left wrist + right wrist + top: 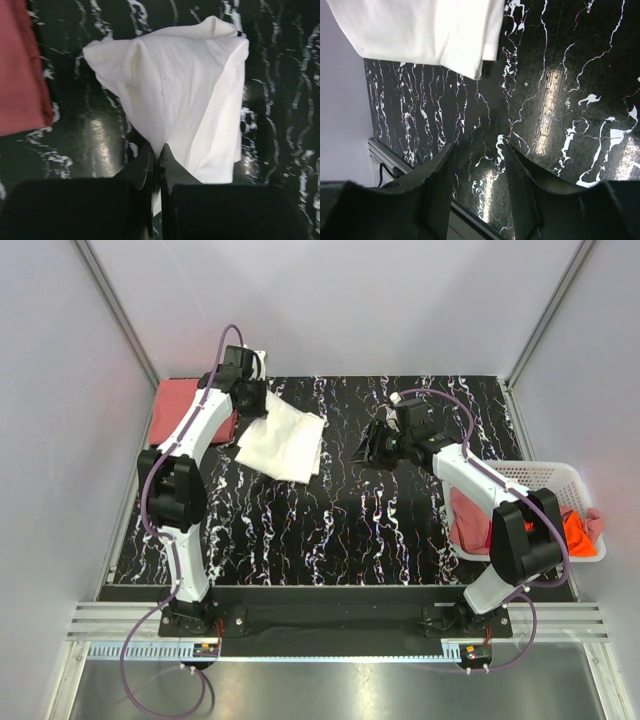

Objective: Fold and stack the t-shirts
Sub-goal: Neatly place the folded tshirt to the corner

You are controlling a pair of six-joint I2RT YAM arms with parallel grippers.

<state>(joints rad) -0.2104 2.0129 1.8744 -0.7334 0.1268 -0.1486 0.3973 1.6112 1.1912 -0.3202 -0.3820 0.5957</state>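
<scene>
My left gripper should keep pulling the cream-white t-shirt (161,131) across by the middle of the side edge it holds beside the flat, uncovered salmon-pink t-shirt (178,406), until the cream-white t-shirt lies on top.
A folded cream-white t-shirt (283,443) lies at the back left of the black marbled table (340,520). My left gripper (252,400) is shut on the middle of its left side edge, and in the left wrist view the cloth (185,90) is pinched between the closed jaws (156,150) and lifted into a peak. A folded salmon-pink t-shirt (185,410) (20,65) lies flat just left of it. My right gripper (368,448) (480,150) hangs open over bare table right of the white t-shirt (420,30), with nothing between its fingers.
A white slatted basket (540,468) stands at the right edge, holding an orange t-shirt (575,530) and a pink one (465,520) lying inside its left rim. Grey walls close in the table on three sides.
</scene>
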